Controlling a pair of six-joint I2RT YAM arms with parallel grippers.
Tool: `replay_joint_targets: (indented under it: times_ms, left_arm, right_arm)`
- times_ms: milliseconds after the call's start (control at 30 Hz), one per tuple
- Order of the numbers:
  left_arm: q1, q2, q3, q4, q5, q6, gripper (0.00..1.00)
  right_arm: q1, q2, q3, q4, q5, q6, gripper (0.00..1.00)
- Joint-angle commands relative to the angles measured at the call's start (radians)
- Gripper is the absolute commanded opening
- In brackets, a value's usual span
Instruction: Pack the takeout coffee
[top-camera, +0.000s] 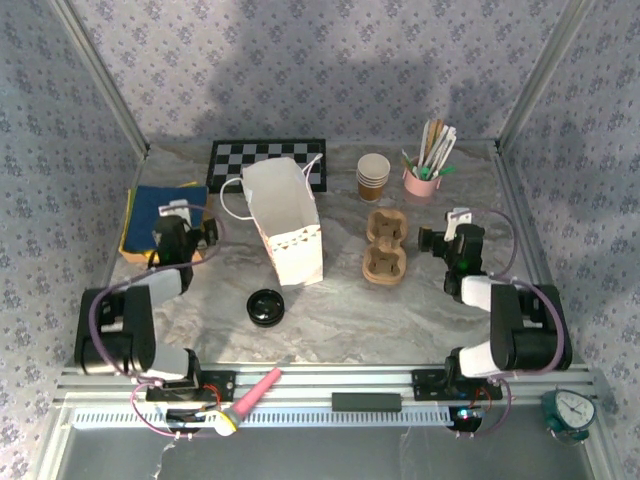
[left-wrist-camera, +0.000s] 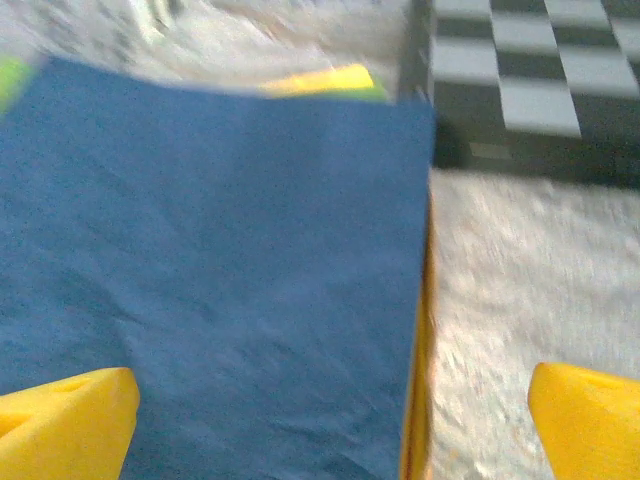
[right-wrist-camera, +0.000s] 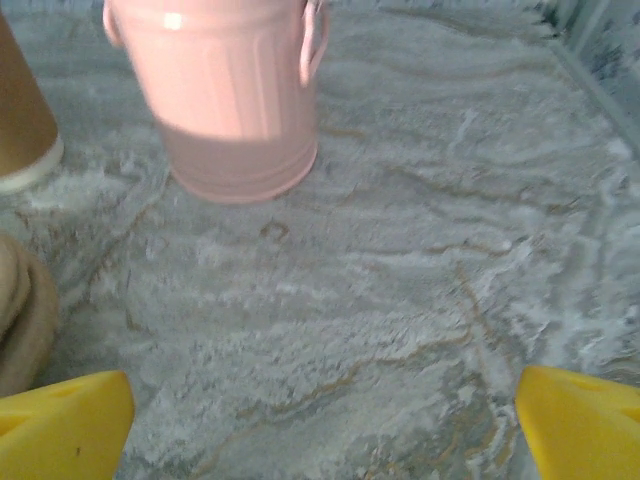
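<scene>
I should keep moving my right gripper toward the top cup's rim (top-camera: 388, 167) until its fingers straddle that rim, as the tan cups (top-camera: 372, 184) stand upright, clear of the pink bucket.
The takeout coffee is out of view. A stack of nested tan cups (top-camera: 373, 177) stands at the back, its base at the left edge of the right wrist view (right-wrist-camera: 20, 110). A white paper bag (top-camera: 285, 222) stands open in the middle. A black lid (top-camera: 266, 305) lies in front of it. A brown pulp cup carrier (top-camera: 385, 245) sits right of the bag. My left gripper (top-camera: 188, 218) (left-wrist-camera: 335, 400) is open over the blue napkins (left-wrist-camera: 210, 260). My right gripper (top-camera: 452, 228) (right-wrist-camera: 325, 400) is open over bare table, short of the pink bucket (right-wrist-camera: 235, 110).
The pink bucket (top-camera: 422, 182) holds stirrers at the back right. A checkerboard mat (top-camera: 265, 160) lies behind the bag. The blue napkins (top-camera: 160, 215) rest on yellow sheets at the left. A pink-handled tool (top-camera: 255, 392) and a small clock (top-camera: 570, 410) sit by the front rail.
</scene>
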Motion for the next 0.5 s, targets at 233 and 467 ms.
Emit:
replay_joint_targets:
  times_ms: [233,467]
  left_arm:
    - [0.046,-0.411,0.231,-0.775,-0.073,-0.506,1.0]
    - [0.031,-0.429,0.369,-0.91,0.13,-0.529,1.0]
  right_arm:
    - [-0.092,-0.284,0.309,-0.793,0.016,0.503,1.0]
    - [-0.063,-0.282,0.606,-1.034,-0.109,0.468,1.0]
